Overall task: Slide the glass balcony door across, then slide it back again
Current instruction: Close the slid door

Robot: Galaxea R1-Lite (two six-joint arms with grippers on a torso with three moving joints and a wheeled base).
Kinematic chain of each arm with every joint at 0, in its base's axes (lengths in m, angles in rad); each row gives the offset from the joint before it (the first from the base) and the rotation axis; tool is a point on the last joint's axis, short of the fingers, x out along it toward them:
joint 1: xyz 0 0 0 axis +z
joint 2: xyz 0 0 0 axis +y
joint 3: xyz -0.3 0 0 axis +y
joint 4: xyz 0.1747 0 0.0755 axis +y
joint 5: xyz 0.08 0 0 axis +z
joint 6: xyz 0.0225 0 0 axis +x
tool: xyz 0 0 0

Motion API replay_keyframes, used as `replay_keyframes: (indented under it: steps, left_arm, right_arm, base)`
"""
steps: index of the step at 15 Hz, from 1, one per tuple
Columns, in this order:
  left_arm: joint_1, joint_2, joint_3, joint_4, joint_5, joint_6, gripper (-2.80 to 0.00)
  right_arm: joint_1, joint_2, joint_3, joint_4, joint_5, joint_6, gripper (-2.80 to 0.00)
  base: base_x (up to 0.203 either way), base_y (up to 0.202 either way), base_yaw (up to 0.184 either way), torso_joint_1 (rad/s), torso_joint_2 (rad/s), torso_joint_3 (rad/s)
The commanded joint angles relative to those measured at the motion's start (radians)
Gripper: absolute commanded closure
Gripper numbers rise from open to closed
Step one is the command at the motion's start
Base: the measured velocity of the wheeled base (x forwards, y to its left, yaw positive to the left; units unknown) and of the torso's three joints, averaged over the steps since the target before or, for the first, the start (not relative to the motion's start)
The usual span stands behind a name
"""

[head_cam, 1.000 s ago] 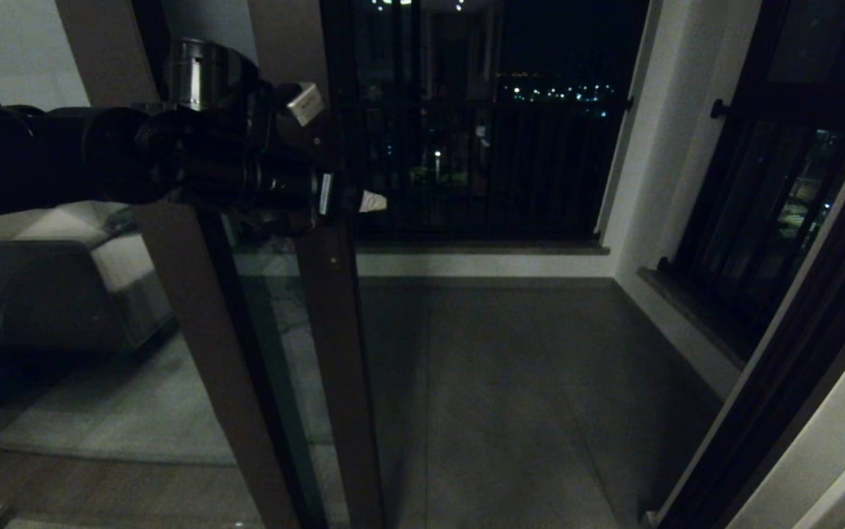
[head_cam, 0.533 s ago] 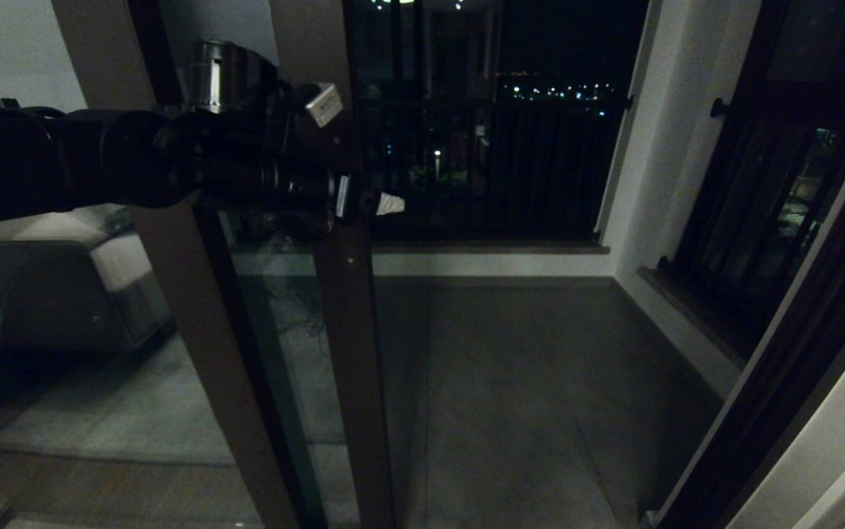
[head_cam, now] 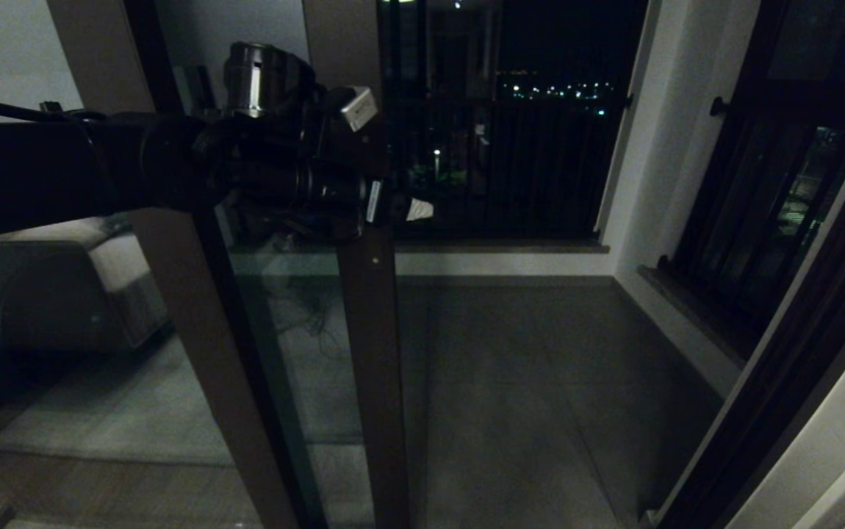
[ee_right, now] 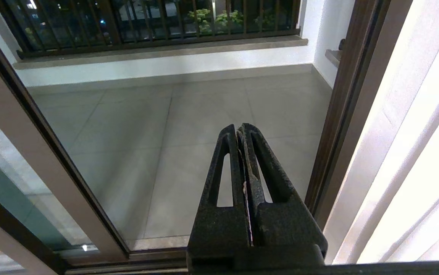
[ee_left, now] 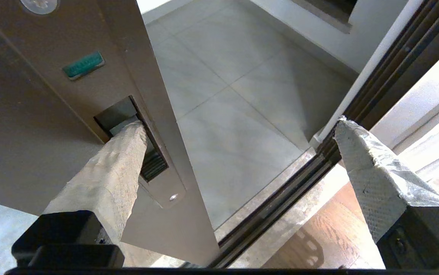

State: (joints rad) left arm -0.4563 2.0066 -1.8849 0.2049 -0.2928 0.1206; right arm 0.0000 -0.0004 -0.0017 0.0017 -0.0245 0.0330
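Observation:
I should keep sliding the door until it's farther across: my left gripper has one finger inside the door's recessed handle (ee_left: 154, 164) and the floor track ahead (ee_left: 282, 201) is clear.
The glass balcony door shows as a dark brown stile (head_cam: 372, 353) with clear glass (head_cam: 305, 345) to its left, standing partway across the opening. My left arm reaches across from the left at handle height. My left gripper (head_cam: 394, 208) is open and straddles the stile's edge. In the left wrist view one padded finger (ee_left: 116, 168) is hooked into the slim recessed handle (ee_left: 154, 165) on the stile (ee_left: 51, 76), and the other finger (ee_left: 364, 160) hangs free in the doorway. My right gripper (ee_right: 238, 128) is shut on nothing, held low facing the balcony floor.
The unmoving brown-framed pane (head_cam: 62, 294) reflecting a sofa stands at the left. The black-barred window (head_cam: 511, 147) lies beyond the tiled balcony floor (head_cam: 511, 397). The dark door jamb (head_cam: 782, 367) bounds the opening on the right. The floor track (ee_left: 273, 208) runs beneath the door.
The door stile has slid to the right, and my left gripper has travelled right with it, one finger staying in the handle.

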Motion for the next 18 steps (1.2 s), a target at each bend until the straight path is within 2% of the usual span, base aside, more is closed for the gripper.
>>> replay_keyframes:
  steps: [1, 3, 6, 18]
  left_arm:
    - [-0.019, 0.014, -0.006, -0.002, 0.004, -0.001, -2.8]
    - [-0.03, 0.03, -0.007, -0.05, 0.021, -0.003, -2.8]
    - [-0.062, 0.064, -0.006, -0.135, 0.092, -0.014, -2.8]
    - [-0.099, 0.072, -0.035, -0.137, 0.096, -0.021, -2.8]
  right_arm:
    - [0.0, 0.0, 0.0, 0.0, 0.0, 0.001, 0.0]
    - [0.0, 0.0, 0.0, 0.0, 0.0, 0.0, 0.0]
    - [0.0, 0.0, 0.0, 0.0, 0.0, 0.0, 0.0]
    - [0.0, 0.0, 0.0, 0.0, 0.0, 0.001, 0.0]
  base:
    - [0.0, 0.0, 0.0, 0.0, 0.0, 0.0]
    - [0.0, 0.0, 0.0, 0.0, 0.0, 0.0]
    - [0.0, 0.0, 0.0, 0.0, 0.0, 0.0]
    - [0.0, 0.0, 0.0, 0.0, 0.0, 0.0]
